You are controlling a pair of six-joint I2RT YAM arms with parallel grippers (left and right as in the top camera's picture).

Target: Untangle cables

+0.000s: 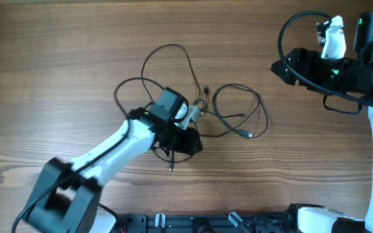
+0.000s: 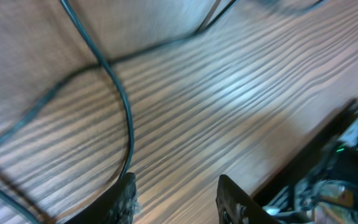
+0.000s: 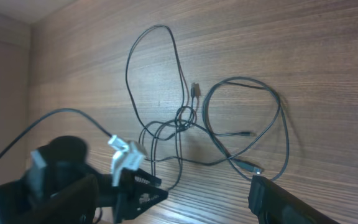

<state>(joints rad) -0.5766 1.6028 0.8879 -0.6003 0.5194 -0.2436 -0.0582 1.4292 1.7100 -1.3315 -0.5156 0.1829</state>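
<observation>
The cables cross over each other (image 3: 178,124) next to the robot's left gripper and the right gripper stands far away, so the left gripper should lift the tangle (image 3: 166,132) clear first.
The thin black cables (image 1: 193,107) lie in a tangle mid-table, with one tall loop (image 1: 167,61) at the back and one round loop (image 1: 238,107) to the right. Small plugs lie at the cables' ends (image 1: 247,134). My left gripper (image 1: 188,139) is low over the tangle's near side. In the left wrist view its fingers (image 2: 176,202) are open with bare wood between them, and a cable (image 2: 126,118) runs down to the left finger's tip. My right gripper (image 1: 283,68) is open, raised at the far right, well clear of the cables (image 3: 182,118).
The wooden table (image 1: 57,58) holds only the cables. The left arm (image 1: 102,155) reaches in from the front left. The right arm (image 1: 348,71) with its thick black camera cable stands at the back right. A dark rail (image 1: 193,223) runs along the front edge.
</observation>
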